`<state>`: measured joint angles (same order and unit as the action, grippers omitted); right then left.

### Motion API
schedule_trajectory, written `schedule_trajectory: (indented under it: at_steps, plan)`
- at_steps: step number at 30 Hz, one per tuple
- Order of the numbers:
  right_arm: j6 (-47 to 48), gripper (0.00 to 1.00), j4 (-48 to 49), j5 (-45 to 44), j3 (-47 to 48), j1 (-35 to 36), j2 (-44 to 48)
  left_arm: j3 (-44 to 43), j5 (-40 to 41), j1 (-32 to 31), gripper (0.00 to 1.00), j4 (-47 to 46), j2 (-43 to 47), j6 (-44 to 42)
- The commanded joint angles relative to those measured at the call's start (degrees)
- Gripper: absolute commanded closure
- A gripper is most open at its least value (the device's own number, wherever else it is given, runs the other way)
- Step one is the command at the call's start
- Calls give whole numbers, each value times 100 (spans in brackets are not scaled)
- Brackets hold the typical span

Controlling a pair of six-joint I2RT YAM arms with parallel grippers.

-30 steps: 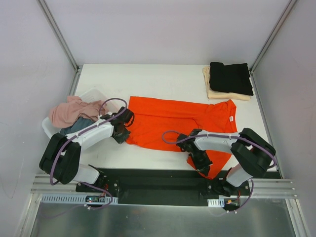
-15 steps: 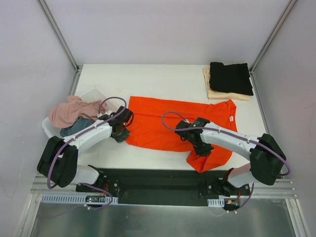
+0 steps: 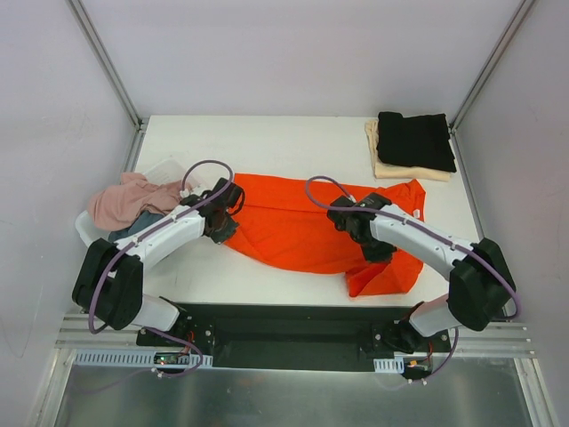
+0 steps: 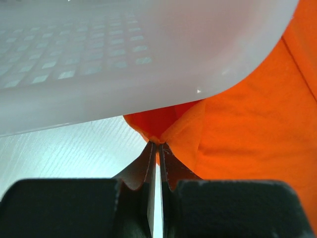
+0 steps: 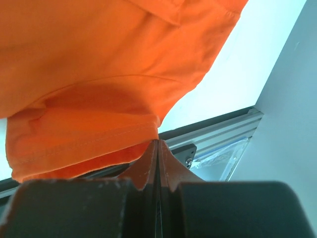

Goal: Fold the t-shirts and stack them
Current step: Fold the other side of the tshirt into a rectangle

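The orange-red t-shirt's sleeve (image 3: 380,286) is in my right gripper and the path to the middle of the shirt is clear, so I should keep moving the sleeve there until I let go of it.
The bright orange-red t-shirt (image 3: 293,227) lies spread across the middle of the table, its right part lifted and bunched. My left gripper (image 3: 222,228) is shut on its left corner (image 4: 157,141), right beside the white tub. My right gripper (image 3: 378,251) is shut on the shirt's sleeve (image 5: 157,140), and cloth (image 5: 99,74) hangs down from its fingertips. A folded black t-shirt (image 3: 414,139) rests on a folded cream one (image 3: 396,169) at the back right. A dusty pink t-shirt (image 3: 129,197) and a grey-blue one (image 3: 140,227) lie crumpled in the tub.
The white plastic tub (image 3: 169,171) stands at the table's left edge, and its wall (image 4: 124,49) fills the top of the left wrist view. The metal rail (image 5: 218,133) runs along the near edge below the right gripper. Frame posts rise at the back corners.
My right gripper has carried the shirt's near sleeve away from the front edge toward the table's middle. My left gripper has shifted slightly farther back with its corner.
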<state>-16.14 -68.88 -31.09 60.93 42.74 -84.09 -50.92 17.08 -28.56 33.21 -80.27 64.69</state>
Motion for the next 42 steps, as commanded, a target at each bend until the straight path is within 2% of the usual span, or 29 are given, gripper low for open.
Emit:
schedule_trajectory:
  at_steps: [1,14,27,33,36,37,39,40,41,42]
  plan:
    - [331,99,-99,-563,463,-353,-186,-357,287,-45,100,54,-164,-176]
    - [1236,100,138,-1206,1738,-1364,-652,-806,629,148,100,185,-384,-26]
    - [2211,99,533,-1057,3030,-2006,-1714,-1535,955,324,100,291,-1007,-17]
    - [3037,99,1130,-1013,3434,-2209,-2338,-1878,1060,342,100,326,-1412,18]
    - [3608,99,1727,-943,3592,-2296,-2611,-2071,1017,342,100,388,-1614,-8]
    - [3757,98,1825,-882,3645,-2323,-2795,-2124,982,342,96,397,-1649,-78]
    - [3803,77,1765,-898,3961,-2367,-3015,-2282,868,342,78,423,-1746,-166]
    - [3733,66,1651,-933,4110,-2367,-3173,-2343,763,333,58,423,-1755,-263]
    - [3645,49,1537,-951,4207,-2358,-3175,-2361,727,333,46,414,-1755,-298]
    - [3453,45,1492,-925,4139,-2367,-3131,-2362,700,324,38,423,-1720,-316]
